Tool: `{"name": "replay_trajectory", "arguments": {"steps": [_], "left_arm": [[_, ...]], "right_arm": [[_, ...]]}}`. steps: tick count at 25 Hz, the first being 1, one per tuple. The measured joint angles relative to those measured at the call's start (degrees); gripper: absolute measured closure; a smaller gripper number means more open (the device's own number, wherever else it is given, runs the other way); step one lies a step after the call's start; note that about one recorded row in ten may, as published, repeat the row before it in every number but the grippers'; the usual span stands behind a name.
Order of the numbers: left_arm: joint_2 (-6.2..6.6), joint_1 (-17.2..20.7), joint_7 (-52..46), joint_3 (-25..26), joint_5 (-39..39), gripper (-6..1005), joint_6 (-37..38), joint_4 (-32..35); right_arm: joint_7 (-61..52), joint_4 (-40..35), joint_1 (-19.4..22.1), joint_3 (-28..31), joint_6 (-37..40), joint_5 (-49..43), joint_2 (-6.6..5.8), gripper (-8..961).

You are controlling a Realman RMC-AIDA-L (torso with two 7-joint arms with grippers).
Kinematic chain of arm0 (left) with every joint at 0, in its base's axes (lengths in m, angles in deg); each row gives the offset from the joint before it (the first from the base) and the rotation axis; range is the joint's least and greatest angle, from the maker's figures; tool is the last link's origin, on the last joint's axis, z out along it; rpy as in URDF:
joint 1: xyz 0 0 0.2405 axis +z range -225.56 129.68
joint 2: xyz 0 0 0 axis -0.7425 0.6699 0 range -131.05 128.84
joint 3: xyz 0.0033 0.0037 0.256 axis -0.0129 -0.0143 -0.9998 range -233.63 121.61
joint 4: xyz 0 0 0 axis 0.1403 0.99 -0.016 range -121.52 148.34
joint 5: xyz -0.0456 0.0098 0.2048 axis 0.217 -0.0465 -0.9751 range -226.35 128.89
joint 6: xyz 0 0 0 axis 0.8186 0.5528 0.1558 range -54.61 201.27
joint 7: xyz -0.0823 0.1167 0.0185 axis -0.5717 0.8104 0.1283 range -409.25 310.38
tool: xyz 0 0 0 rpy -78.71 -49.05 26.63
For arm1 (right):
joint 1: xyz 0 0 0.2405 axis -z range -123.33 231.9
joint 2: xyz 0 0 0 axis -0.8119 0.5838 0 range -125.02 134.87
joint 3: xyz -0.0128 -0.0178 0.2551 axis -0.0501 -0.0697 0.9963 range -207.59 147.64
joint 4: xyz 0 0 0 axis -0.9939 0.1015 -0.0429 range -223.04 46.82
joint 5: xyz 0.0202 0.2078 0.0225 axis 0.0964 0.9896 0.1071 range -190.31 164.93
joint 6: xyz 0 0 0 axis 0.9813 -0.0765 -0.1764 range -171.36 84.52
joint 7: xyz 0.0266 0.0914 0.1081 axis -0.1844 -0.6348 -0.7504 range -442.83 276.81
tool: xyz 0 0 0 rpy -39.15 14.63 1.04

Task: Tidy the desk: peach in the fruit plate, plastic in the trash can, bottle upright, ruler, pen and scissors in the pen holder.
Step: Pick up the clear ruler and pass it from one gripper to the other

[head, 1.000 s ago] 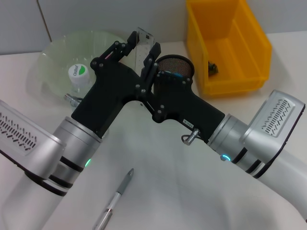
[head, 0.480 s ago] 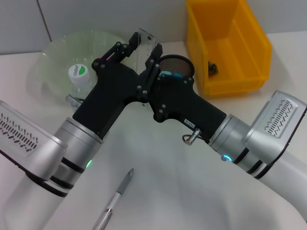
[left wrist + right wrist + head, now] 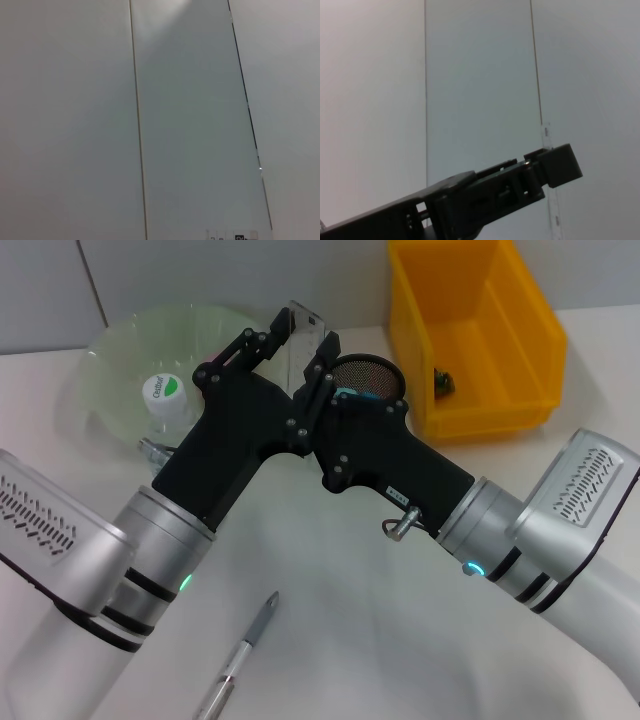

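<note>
My left gripper should open and move away first, because both my grippers meet at the clear ruler (image 3: 303, 348). My right gripper will then lower the ruler into the pen holder (image 3: 368, 374).
The clear ruler (image 3: 308, 332) stands upright just left of the black mesh pen holder (image 3: 367, 377). My left gripper (image 3: 283, 325) is shut on it; the right wrist view shows that gripper (image 3: 560, 167) pinching the thin ruler (image 3: 548, 137). My right gripper (image 3: 315, 362) crosses in from the right beside the ruler. Light blue scissors (image 3: 350, 395) sit in the holder. On the desk (image 3: 330, 610) near the front lies the pen (image 3: 245, 652). The bottle (image 3: 163, 393) stands upright by the fruit plate (image 3: 120, 345). The plastic (image 3: 443, 382) lies in the yellow trash can (image 3: 520, 335). The peach is hidden.
Both arms cross over the middle of the desk and hide what lies beneath them. The left wrist view shows only pale wall panels and the ruler's markings (image 3: 235, 237).
The ruler and my left gripper have edged slightly right, toward the pen holder. The right arm has barely moved.
</note>
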Motion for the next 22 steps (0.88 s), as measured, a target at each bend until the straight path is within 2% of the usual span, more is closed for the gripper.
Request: {"name": "replay_trajectory", "arguments": {"steps": [8, 14, 19, 22], "left_arm": [[0.01, -0.03, -3.21, 0.31, -0.44, 604, 0.12, -0.22], [0.00, 0.07, -3.40, -0.05, -0.59, 409, 0.75, -0.23], [0.00, 0.65, -3.61, -0.08, -0.64, 338, 2.14, -0.23], [0.07, 1.44, -5.08, -0.10, -1.70, 338, 2.62, -0.23]], "right_arm": [[-0.01, 0.16, 0.15, -0.01, 0.70, 0.01, -0.01, 941], [-0.03, 0.09, 0.51, 0.18, 0.72, 0.03, 0.00, 934], [0.82, -0.71, 1.33, 2.30, 2.07, 0.12, 0.00, 928], [1.80, -2.25, 2.42, 5.01, 3.94, 0.12, -0.09, 925]]}}
